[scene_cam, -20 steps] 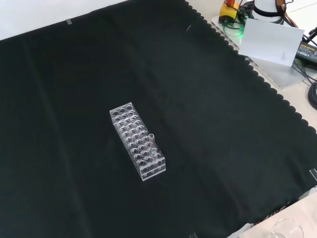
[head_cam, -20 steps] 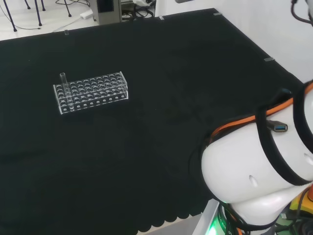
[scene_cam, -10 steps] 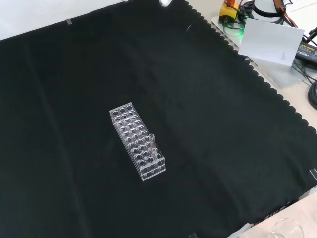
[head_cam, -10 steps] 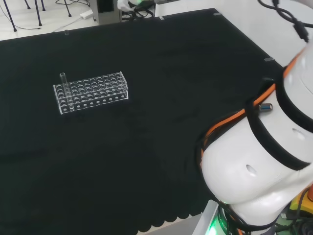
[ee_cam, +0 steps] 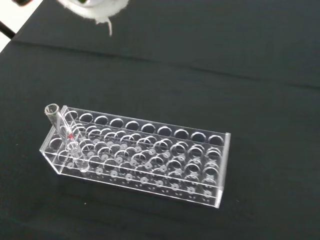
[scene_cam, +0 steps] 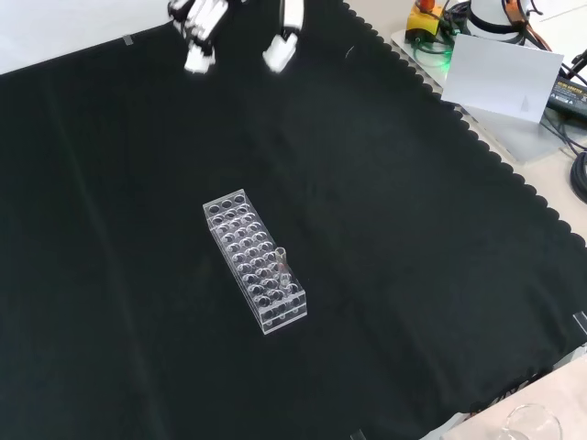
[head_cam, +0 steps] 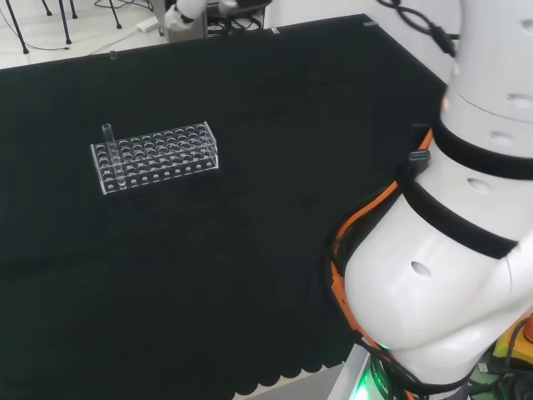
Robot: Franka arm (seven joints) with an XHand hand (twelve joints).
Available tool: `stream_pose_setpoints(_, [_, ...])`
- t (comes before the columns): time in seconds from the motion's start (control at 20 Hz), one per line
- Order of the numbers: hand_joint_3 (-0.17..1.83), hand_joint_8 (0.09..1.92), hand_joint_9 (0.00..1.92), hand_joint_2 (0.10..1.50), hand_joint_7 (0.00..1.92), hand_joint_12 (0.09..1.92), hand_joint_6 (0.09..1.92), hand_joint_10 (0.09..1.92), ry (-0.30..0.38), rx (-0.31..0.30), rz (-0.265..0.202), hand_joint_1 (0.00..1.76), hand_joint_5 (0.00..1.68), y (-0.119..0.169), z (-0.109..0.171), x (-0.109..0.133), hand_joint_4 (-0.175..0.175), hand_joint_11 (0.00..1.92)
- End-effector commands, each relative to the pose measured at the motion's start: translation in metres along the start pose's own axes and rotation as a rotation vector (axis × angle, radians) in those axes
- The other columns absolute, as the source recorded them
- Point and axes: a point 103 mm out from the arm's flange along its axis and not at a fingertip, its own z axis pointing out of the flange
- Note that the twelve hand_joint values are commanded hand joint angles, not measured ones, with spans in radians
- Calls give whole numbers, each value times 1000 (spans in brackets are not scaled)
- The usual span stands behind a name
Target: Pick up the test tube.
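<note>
The test tube's lower end [scene_cam: 285, 282] sits deep inside the clear plastic rack [scene_cam: 254, 261], so the rack should move a little crooked along with the test tube when the robot's gripper lifts the tube.
A clear test tube [head_cam: 109, 147] stands upright in the second hole from the end of a clear plastic rack [head_cam: 158, 154] at the left of the black cloth in the head view. In the front view the test tube [scene_cam: 283, 264] is near the rack's [scene_cam: 248, 252] closer end, mid-cloth. Up close in the wrist view, the test tube [ee_cam: 65, 137] pokes above the rack [ee_cam: 150, 160] and bears a small red mark. My hand [scene_cam: 202, 32] hangs at the cloth's far edge, well away from the rack, fingers relaxed and thumb [scene_cam: 280, 41] spread apart, holding nothing. In the head view the hand [head_cam: 185, 12] is at the top.
The arm's white links [head_cam: 450, 250] take up the right of the head view. A grey plate with a white sheet [scene_cam: 503, 78] and cables lie off the cloth at the front view's upper right. A clear glass vessel [scene_cam: 532, 423] stands beyond the cloth's lower right corner.
The hand has come into the front view from the top and moved down over the cloth's far edge. The arm's links have swung upward in the head view. Rack and tube have stayed put.
</note>
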Motion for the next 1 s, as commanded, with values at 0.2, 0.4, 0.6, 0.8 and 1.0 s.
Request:
stream_pose_setpoints(0.2, [558, 846, 419, 691, 356, 1597, 238, 944, -29, 120, -121, 848, 392, 88, 58, 76, -110, 2])
stream_pose_setpoints(0.4, [564, 845, 421, 689, 359, 1596, 241, 942, -37, 149, -163, 850, 392, 109, 77, 103, -110, 3])
stream_pose_setpoints(0.6, [569, 845, 422, 687, 362, 1596, 243, 942, -36, 178, -185, 853, 391, 128, 95, 123, -111, 6])
stream_pose_setpoints(0.8, [574, 844, 424, 685, 363, 1594, 245, 941, -57, 202, -207, 855, 390, 138, 113, 136, -111, 9])
stream_pose_setpoints(1.0, [579, 844, 426, 684, 367, 1594, 248, 942, -101, 226, -214, 858, 392, 145, 136, 140, -114, 14])
